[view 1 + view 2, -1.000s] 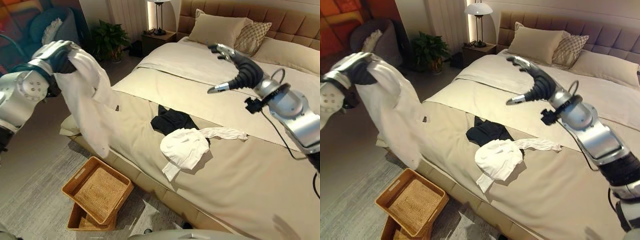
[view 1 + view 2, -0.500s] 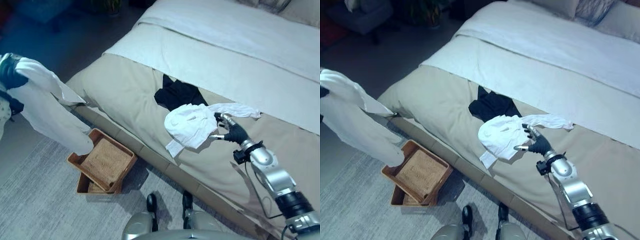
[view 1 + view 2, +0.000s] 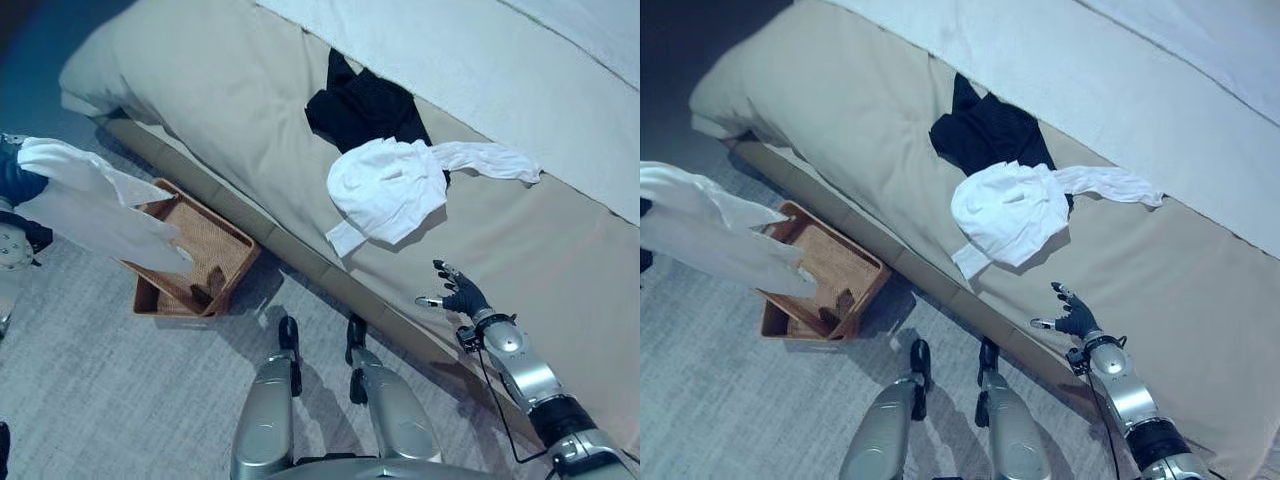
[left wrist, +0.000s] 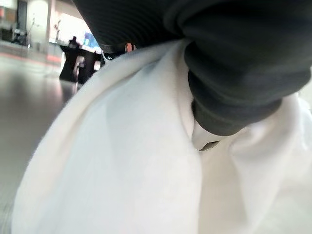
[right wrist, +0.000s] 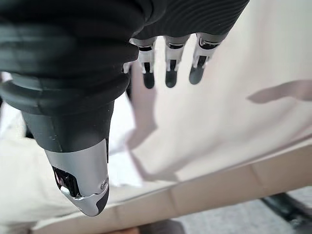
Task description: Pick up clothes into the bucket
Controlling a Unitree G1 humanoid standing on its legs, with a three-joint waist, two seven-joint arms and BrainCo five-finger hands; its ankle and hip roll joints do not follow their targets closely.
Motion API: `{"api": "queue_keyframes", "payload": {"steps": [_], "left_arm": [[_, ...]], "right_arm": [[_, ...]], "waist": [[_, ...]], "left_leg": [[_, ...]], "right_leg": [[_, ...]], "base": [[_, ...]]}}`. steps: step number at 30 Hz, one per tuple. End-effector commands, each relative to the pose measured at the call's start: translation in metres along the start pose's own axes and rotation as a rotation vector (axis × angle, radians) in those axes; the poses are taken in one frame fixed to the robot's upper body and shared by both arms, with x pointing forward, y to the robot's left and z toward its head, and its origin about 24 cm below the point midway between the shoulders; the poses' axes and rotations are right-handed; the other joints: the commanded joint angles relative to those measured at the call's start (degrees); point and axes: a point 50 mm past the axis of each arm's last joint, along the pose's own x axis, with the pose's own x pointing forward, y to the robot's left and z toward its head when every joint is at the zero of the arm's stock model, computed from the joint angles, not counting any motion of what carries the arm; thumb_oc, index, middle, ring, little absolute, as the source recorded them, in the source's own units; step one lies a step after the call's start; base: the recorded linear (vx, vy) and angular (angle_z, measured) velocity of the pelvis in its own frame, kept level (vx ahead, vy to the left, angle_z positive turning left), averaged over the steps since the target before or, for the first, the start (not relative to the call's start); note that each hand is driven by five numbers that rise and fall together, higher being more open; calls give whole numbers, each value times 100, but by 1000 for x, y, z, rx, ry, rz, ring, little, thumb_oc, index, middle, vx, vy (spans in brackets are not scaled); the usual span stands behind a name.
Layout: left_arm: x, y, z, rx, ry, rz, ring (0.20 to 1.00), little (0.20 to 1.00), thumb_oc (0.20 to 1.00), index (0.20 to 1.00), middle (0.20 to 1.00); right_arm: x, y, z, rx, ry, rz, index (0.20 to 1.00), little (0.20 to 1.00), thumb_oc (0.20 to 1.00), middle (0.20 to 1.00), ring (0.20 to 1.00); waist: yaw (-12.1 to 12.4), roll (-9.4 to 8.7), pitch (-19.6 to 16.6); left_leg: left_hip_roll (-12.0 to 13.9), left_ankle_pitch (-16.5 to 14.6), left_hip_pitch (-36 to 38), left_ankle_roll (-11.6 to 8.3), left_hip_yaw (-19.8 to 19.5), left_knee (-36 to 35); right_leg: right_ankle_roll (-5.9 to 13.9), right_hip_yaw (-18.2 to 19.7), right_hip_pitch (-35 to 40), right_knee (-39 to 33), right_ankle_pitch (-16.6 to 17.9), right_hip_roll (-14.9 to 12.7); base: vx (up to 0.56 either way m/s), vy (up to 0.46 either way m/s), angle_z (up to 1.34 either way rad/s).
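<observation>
I expect to see more of the black garment underneath when I lift the white garment, because a black sliver shows below the white sleeve.
A white shirt hangs from my left hand at the far left, its lower end over the woven basket on the floor beside the bed. The left wrist view has the hand's cover pressed into the white cloth, fingers curled in it. A second white garment lies bunched on the beige bedcover, and a black garment lies partly under it, showing mostly just beyond it. My right hand hovers open over the bed's near edge, below the white garment; its fingers are partly curled.
The basket stands on a grey carpet against the bed's side. A white sheet covers the far part of the bed.
The camera has tilted further down. The left hand has lowered the white shirt nearer the basket. The right hand has come down over the bed's near edge.
</observation>
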Motion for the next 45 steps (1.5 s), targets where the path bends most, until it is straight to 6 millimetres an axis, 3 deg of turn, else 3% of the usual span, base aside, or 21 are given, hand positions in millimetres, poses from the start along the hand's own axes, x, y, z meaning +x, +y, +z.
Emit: {"api": "queue_keyframes", "payload": {"steps": [1, 9, 10, 11, 12, 26, 28, 29, 31, 32, 33, 36, 37, 41, 43, 45], "left_arm": [[9, 39, 2, -8, -10, 211, 200, 200, 200, 200, 200], [18, 41, 8, -17, 4, 259, 200, 200, 200, 200, 200], [20, 42, 9, -1, 3, 263, 200, 200, 200, 200, 200], [21, 43, 10, 22, 5, 260, 511, 511, 511, 511, 511], [23, 43, 5, 47, 39, 257, 1000, 1000, 1000, 1000, 1000], [19, 24, 0, 35, 70, 231, 1000, 1000, 1000, 1000, 1000], [16, 23, 0, 82, 60, 217, 1000, 1000, 1000, 1000, 1000], [15, 20, -6, 91, 85, 207, 1000, 1000, 1000, 1000, 1000], [11, 11, -10, 100, 100, 165, 1000, 1000, 1000, 1000, 1000], [11, 11, -10, 98, 100, 165, 1000, 1000, 1000, 1000, 1000], [8, 7, -14, 96, 116, 154, 1000, 1000, 1000, 1000, 1000], [-5, -15, -24, 38, 151, 110, 1000, 1000, 1000, 1000, 1000], [-12, -27, -32, 2, 185, 91, 1000, 1000, 1000, 1000, 1000], [-43, -79, -43, -149, 258, 8, 1000, 1000, 1000, 1000, 1000], [-67, -113, -33, -241, 250, -74, 1000, 1000, 1000, 1000, 1000], [-77, -136, -23, -263, 213, -150, 1000, 1000, 1000, 1000, 1000]], "right_arm": [[-3, 2, 11, 49, -93, -36, 1000, 1000, 1000, 1000, 1000], [-3, -2, 19, 110, -147, -91, 1000, 1000, 1000, 1000, 1000], [-3, -1, 18, 110, -144, -90, 1000, 1000, 1000, 1000, 1000], [-3, -1, 17, 106, -140, -92, 1000, 1000, 1000, 1000, 1000], [-3, 1, 17, 108, -137, -88, 1000, 1000, 1000, 1000, 1000], [-1, -7, 25, 131, -169, -130, 1000, 1000, 1000, 1000, 1000], [0, -13, 32, 127, -198, -151, 1000, 1000, 1000, 1000, 1000], [1, -18, 37, 127, -215, -168, 1000, 1000, 1000, 1000, 1000], [0, -28, 52, 143, -277, -218, 1000, 1000, 1000, 1000, 1000], [0, -28, 53, 142, -278, -219, 1000, 1000, 1000, 1000, 1000], [-1, -32, 60, 148, -308, -241, 1000, 1000, 1000, 1000, 1000], [-8, -54, 95, 115, -464, -355, 1000, 1000, 1000, 1000, 1000], [-13, -62, 115, 81, -552, -399, 1000, 1000, 1000, 1000, 1000], [-23, -82, 161, -60, -731, -520, 1000, 1000, 1000, 1000, 1000], [-26, -89, 180, -104, -787, -563, 1000, 1000, 1000, 1000, 1000], [-21, -96, 197, -155, -809, -592, 1000, 1000, 1000, 1000, 1000]], "waist": [[88, -230, -135], [-31, -522, 194], [-21, -500, 154], [-49, -522, 156], [-81, -558, 171], [-90, -582, 212], [-92, -553, 215], [-113, -569, 254], [-85, -480, 235], [-103, -510, 284], [-98, -488, 298], [-68, -401, 328], [-60, -363, 332], [-2, -237, 315], [65, -137, 313], [142, -55, 296]], "left_leg": [[-193, -300, -503, 172, -361, 622], [-144, -482, -1377, 158, -576, 1292], [-80, -725, -1422, 135, -646, 1396], [-63, -764, -1474, 136, -653, 1432], [-44, -780, -1573, 139, -673, 1478], [-53, -750, -1539, 171, -677, 1315], [-63, -693, -1506, 169, -670, 1231], [-94, -475, -1541, 182, -612, 1177], [-50, -626, -1383, 165, -637, 1064], [-86, -423, -1448, 183, -583, 1055], [-86, -408, -1417, 183, -577, 1018], [-97, -307, -1267, 169, -539, 804], [-98, -279, -1196, 173, -526, 724], [-148, -176, -961, 174, -511, 444], [-190, -71, -834, 164, -536, 250], [-224, 37, -727, 140, -569, 53]], "right_leg": [[631, -80, 181, 10, 59, -592], [619, -44, -274, -35, 122, -443], [642, -6, -266, -56, 16, -347], [645, 7, -274, -95, 21, -316], [647, 11, -321, -147, 36, -275], [625, 16, -388, -231, 56, -175], [619, 12, -398, -224, 63, -188], [587, -20, -466, -204, 174, -242], [607, -1, -386, -200, 74, -189], [575, -34, -448, -184, 182, -243], [571, -32, -451, -173, 183, -247], [556, -33, -454, -137, 191, -262], [552, -29, -452, -108, 180, -267], [510, -23, -423, 19, 103, -306], [476, -58, -425, 128, 23, -350], [443, -92, -437, 237, -74, -381]], "base": [[-33, -38, 5], [-13, -23, 6], [89, -26, 7], [98, -34, 1], [0, 0, 0], [-1, -4, -1], [-72, -18, -5], [-117, -6, -4], [-28, -24, -5], [-20, -24, -6], [-109, -15, -3], [-5, -23, -5], [5, -23, -5], [0, 0, 0], [27, -24, -2], [25, -29, 10]]}}
